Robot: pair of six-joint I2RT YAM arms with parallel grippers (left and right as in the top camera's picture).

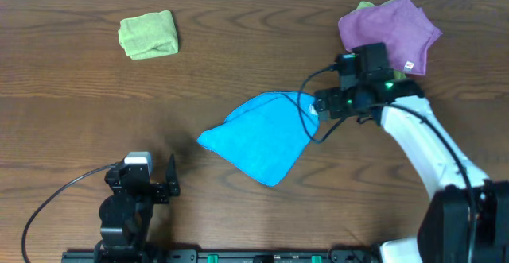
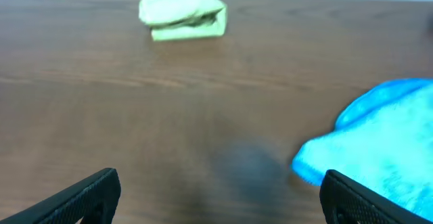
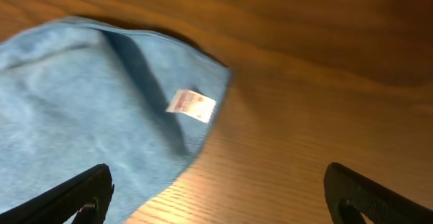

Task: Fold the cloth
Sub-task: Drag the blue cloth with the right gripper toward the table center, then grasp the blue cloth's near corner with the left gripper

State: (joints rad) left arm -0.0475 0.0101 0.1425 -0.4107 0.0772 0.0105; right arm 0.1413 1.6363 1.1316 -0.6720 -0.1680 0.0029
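Note:
The sky-blue cloth lies crooked (image 1: pixel 258 134) in a rough triangle, so the robot's left gripper should grab its front corner (image 1: pixel 272 180) and raise it together with the right gripper before folding.
The sky-blue cloth (image 1: pixel 261 136) lies folded in a rough triangle at the middle of the table. It also shows in the left wrist view (image 2: pixel 379 139) and in the right wrist view (image 3: pixel 88 129), where its white label (image 3: pixel 191 105) sits near the edge. My right gripper (image 1: pixel 320 106) is open and empty, hovering at the cloth's right corner; its fingers show in the right wrist view (image 3: pixel 220 197). My left gripper (image 1: pixel 169 177) is open and empty near the front left, apart from the cloth; its fingers frame the bottom of the left wrist view (image 2: pixel 220 197).
A folded lime-green cloth (image 1: pixel 149 34) lies at the back left and also shows in the left wrist view (image 2: pixel 181 14). A purple cloth (image 1: pixel 390 29) lies at the back right, over a bit of green cloth. The table (image 1: pixel 238 64) is brown wood.

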